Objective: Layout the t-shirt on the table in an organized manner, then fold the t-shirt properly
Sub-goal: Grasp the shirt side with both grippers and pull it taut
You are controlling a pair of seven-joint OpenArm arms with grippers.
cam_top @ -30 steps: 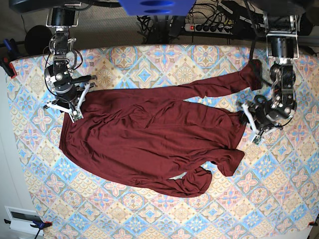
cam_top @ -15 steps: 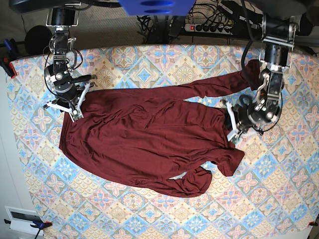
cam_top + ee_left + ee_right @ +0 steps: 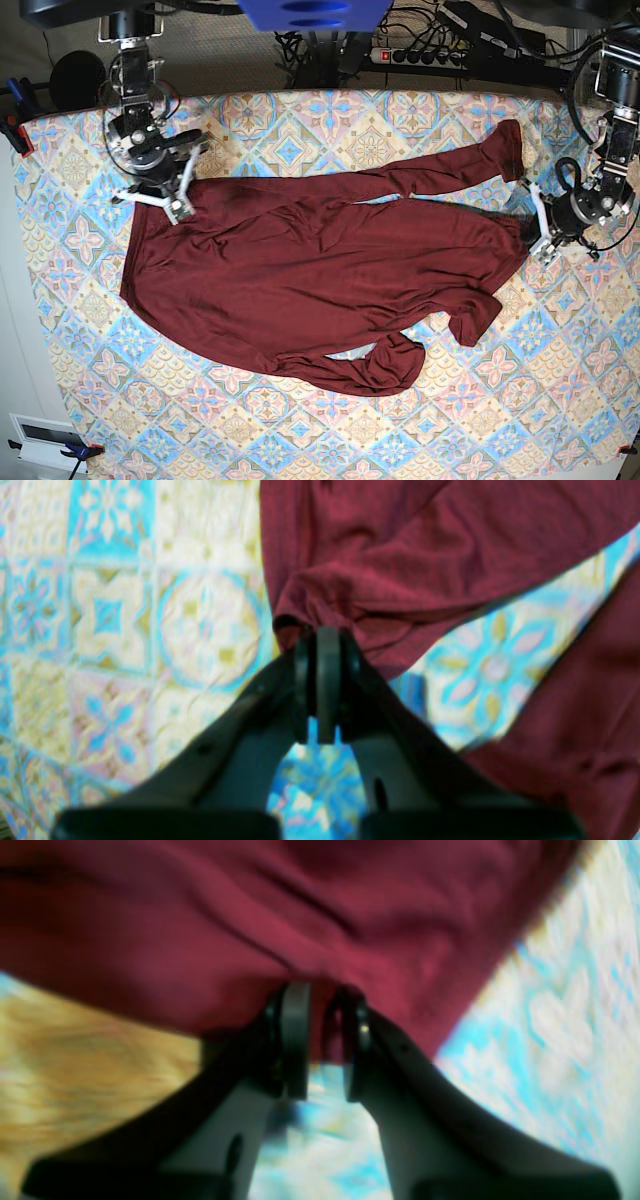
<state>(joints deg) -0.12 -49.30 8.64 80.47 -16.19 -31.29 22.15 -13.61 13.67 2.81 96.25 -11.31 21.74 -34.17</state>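
Observation:
The robot's right gripper is holding the opposite corner point(image 3: 150, 207), so its left gripper should now pull the t-shirt's edge toward the open tablecloth point(image 3: 546, 186) until the slack folds straighten, then let go.
The dark maroon t-shirt point(image 3: 320, 280) lies spread across the patterned table point(image 3: 300, 440), one long sleeve reaching to the back right and another folded near the front. My left gripper point(image 3: 533, 232) is at the shirt's right edge. In the left wrist view it point(image 3: 320, 640) is shut, with a bunched bit of the t-shirt point(image 3: 425, 555) pinched at its tips. My right gripper point(image 3: 178, 205) sits at the shirt's back left corner. The right wrist view shows it point(image 3: 325, 1040) part open on a fold of the t-shirt point(image 3: 250, 915), the cloth held between the two fingers.
A power strip point(image 3: 420, 55) and cables lie behind the table's far edge. A clamp point(image 3: 15, 130) grips the left edge. A white box point(image 3: 45, 440) sits off the front left corner. Bare tablecloth runs along the front and right of the shirt.
My left gripper closed on the shirt's right edge and drew it to the right. My right gripper shifted slightly back and right with its corner. The shirt now lies stretched wider.

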